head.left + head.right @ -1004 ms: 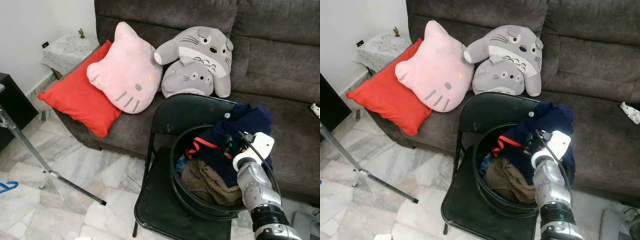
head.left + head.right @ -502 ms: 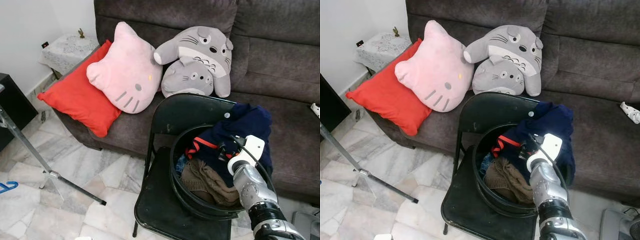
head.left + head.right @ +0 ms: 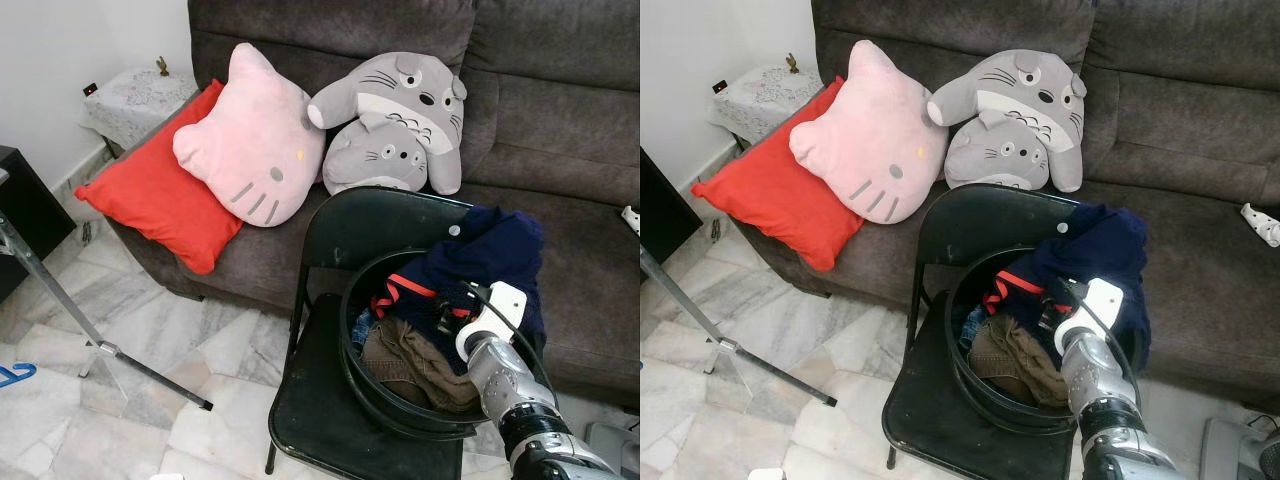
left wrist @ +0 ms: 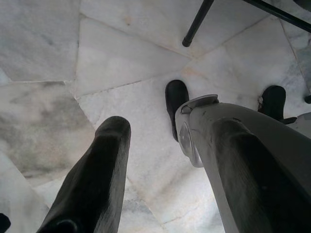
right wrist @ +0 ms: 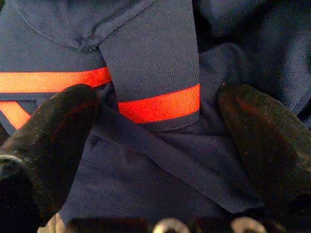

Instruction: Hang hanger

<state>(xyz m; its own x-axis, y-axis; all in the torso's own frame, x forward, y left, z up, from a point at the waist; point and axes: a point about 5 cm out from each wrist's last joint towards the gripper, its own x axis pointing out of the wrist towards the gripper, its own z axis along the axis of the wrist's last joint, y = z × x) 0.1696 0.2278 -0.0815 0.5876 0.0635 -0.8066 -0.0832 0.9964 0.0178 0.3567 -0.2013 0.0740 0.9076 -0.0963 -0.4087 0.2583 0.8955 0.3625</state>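
Observation:
My gripper will lift the collar, and the navy shirt (image 3: 440, 272) should then hang down long and leave the brown garment behind, because the shirt's loose folds (image 3: 508, 242) lie on top.
A black round basket (image 3: 346, 300) full of clothes stands on a black folding chair (image 3: 370, 225). On top lies a navy shirt (image 3: 495, 250) with red stripes, beside a brown garment (image 3: 410, 360). My right gripper (image 3: 448, 308) reaches down into the basket from the right. In the right wrist view it (image 5: 155, 116) is open, its fingers (image 5: 53, 131) on either side of the shirt's (image 5: 150, 58) red-striped collar. A blue hanger (image 3: 12, 374) lies on the floor at the far left edge. My left gripper (image 4: 170, 194) hangs open above the marble floor.
A dark grey sofa (image 3: 560, 130) behind the chair carries a red cushion (image 3: 160, 190), a pink cat pillow (image 3: 255, 140) and grey plush toys (image 3: 400, 110). A metal stand leg (image 3: 60, 300) slants across the floor at left. A small lace-covered table (image 3: 135, 100) stands by the wall.
My right gripper has moved a little down and left, deeper onto the navy shirt in the basket. Everything else is unchanged.

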